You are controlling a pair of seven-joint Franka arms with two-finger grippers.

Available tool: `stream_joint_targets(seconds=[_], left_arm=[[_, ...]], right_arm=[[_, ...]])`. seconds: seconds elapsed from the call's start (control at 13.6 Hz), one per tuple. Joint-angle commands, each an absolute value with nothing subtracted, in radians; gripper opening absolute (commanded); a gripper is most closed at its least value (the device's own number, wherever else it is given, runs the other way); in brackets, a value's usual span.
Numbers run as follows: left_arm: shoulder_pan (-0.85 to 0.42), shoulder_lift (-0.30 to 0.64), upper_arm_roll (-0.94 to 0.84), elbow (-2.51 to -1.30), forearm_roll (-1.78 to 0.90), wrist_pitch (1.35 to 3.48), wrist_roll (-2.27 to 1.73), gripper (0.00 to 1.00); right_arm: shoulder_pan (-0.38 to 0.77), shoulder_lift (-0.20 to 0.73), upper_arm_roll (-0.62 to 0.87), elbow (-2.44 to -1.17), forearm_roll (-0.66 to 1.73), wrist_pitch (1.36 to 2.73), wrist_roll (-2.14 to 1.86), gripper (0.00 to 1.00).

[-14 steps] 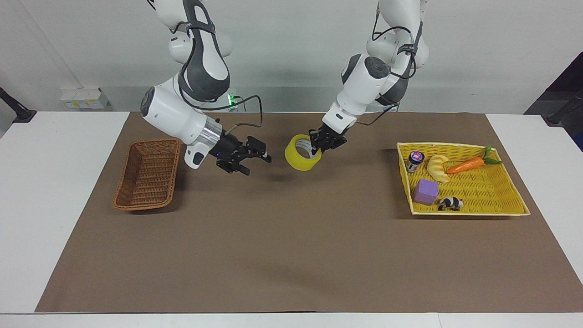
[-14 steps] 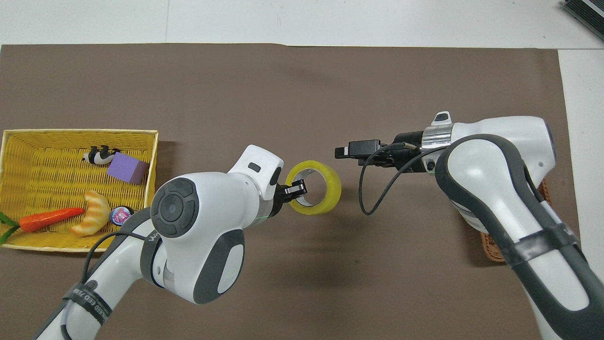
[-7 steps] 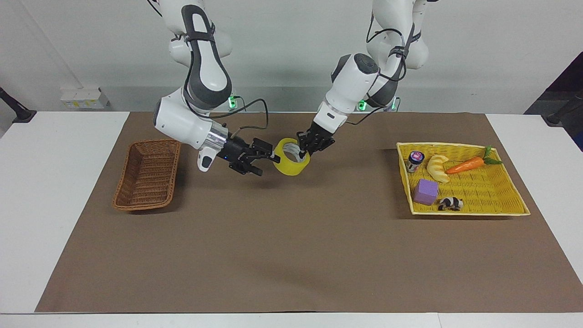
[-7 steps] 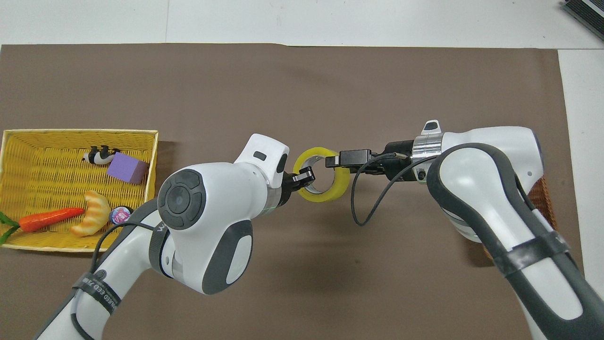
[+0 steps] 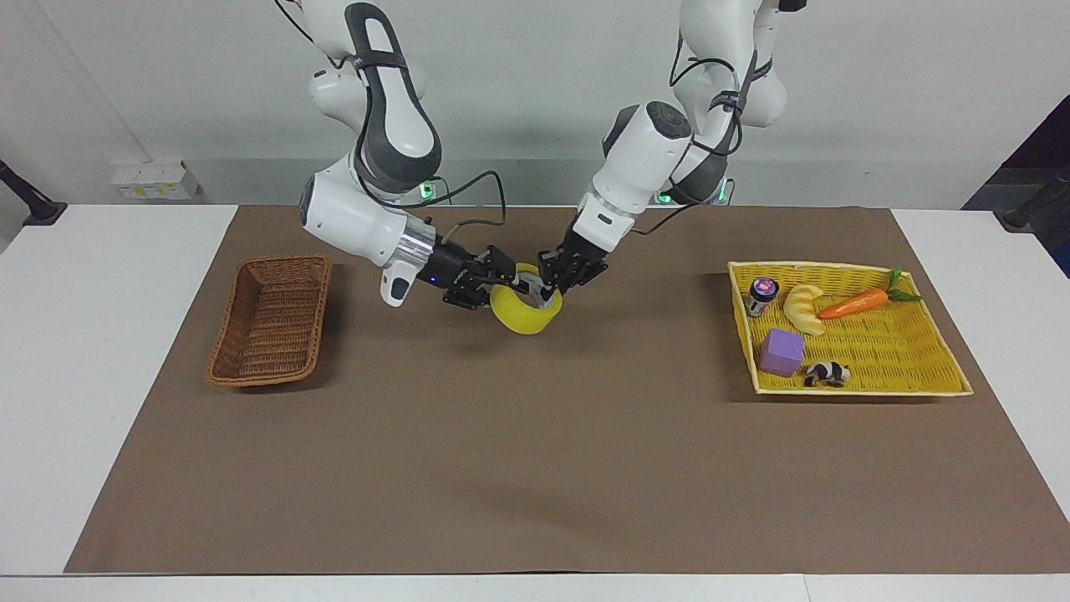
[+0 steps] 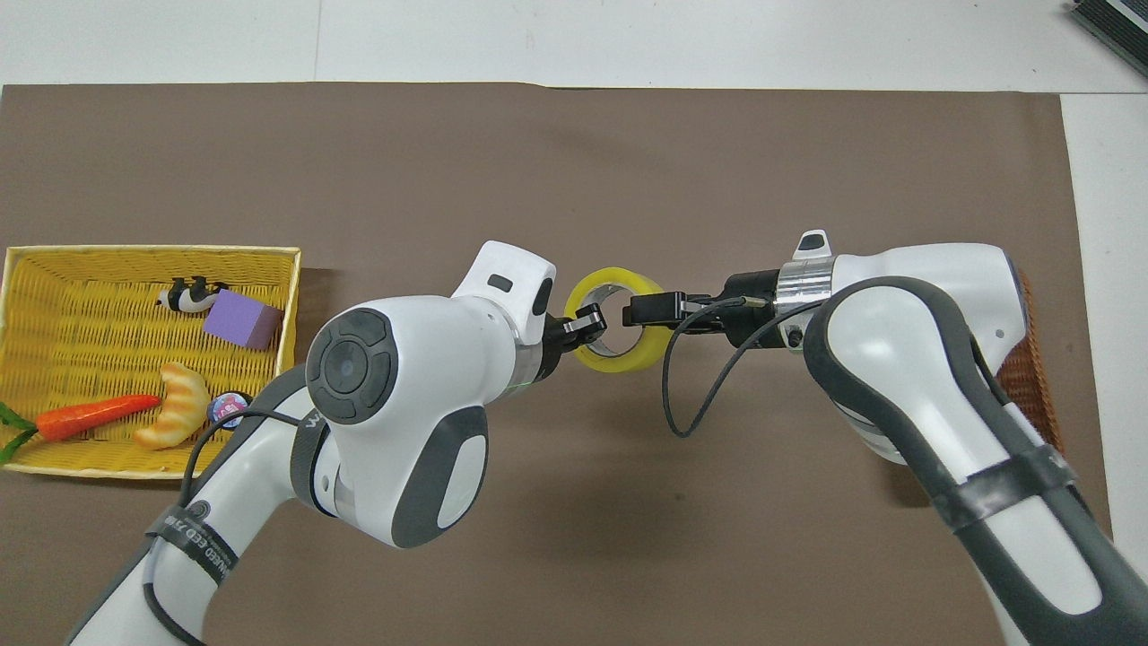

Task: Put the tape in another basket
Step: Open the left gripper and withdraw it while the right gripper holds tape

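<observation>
My left gripper is holding the tape far from the brown wicker basket point(image 5: 271, 323), so next my right gripper takes the tape's other rim point(image 6: 652, 345) before my left gripper lets go.
The tape point(image 5: 525, 312), a glossy yellow roll with a pale core, hangs in the air over the brown mat between the two grippers. My left gripper point(image 5: 552, 285) is shut on the roll's wall on the side toward the left arm's end. My right gripper point(image 5: 493, 289) is at the roll's other rim, touching or almost touching it. In the overhead view the tape point(image 6: 595, 284) sits between the left gripper point(image 6: 585, 321) and the right gripper point(image 6: 642, 310). The brown wicker basket point(image 5: 269, 322) stands empty at the right arm's end, mostly hidden under the right arm in the overhead view point(image 6: 1028, 404).
A shallow yellow woven tray point(image 5: 886, 355) at the left arm's end holds a carrot point(image 5: 854, 303), a croissant point(image 5: 804, 307), a purple block point(image 5: 782, 351), a small jar point(image 5: 762, 293) and a black-and-white figure point(image 5: 827, 373). A brown mat point(image 5: 535, 468) covers the table.
Both arms have closed in on each other. The left gripper has carried the tape toward the right arm's end, and the right gripper has moved from clear of the tape up to its rim.
</observation>
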State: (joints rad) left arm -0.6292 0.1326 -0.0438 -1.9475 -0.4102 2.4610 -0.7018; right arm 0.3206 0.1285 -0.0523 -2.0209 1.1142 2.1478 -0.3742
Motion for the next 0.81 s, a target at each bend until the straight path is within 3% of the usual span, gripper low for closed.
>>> stream_joint_targets(seconds=[0.0, 0.15, 0.29, 0.37, 0.44, 0.73], left_arm=[[-0.638, 0.153, -0.021, -1.916, -0.413, 2.473, -0.715, 0.00], [-0.637, 0.153, -0.020, -1.916, -0.413, 2.470, -0.709, 0.36], [-0.634, 0.150, -0.018, -1.917, -0.411, 2.461, -0.703, 0.81], [-0.632, 0.147, -0.017, -1.917, -0.411, 2.459, -0.703, 0.95], [-0.632, 0.137, -0.012, -1.919, -0.410, 2.451, -0.701, 1.00], [-0.526, 0.037, -0.009, -1.921, -0.400, 2.214, -0.530, 1.00]], right_arm=[[0.310, 0.106, -0.051, -2.046, 1.141, 2.151, -0.399, 0.00], [0.310, 0.106, -0.051, -2.046, 1.141, 2.152, -0.399, 0.00], [0.310, 0.107, -0.051, -2.043, 1.141, 2.152, -0.397, 0.00], [0.311, 0.107, -0.051, -2.043, 1.140, 2.152, -0.397, 0.00], [0.311, 0.109, -0.051, -2.042, 1.140, 2.152, -0.397, 0.00], [0.313, 0.110, -0.052, -2.040, 1.123, 2.154, -0.391, 0.00]])
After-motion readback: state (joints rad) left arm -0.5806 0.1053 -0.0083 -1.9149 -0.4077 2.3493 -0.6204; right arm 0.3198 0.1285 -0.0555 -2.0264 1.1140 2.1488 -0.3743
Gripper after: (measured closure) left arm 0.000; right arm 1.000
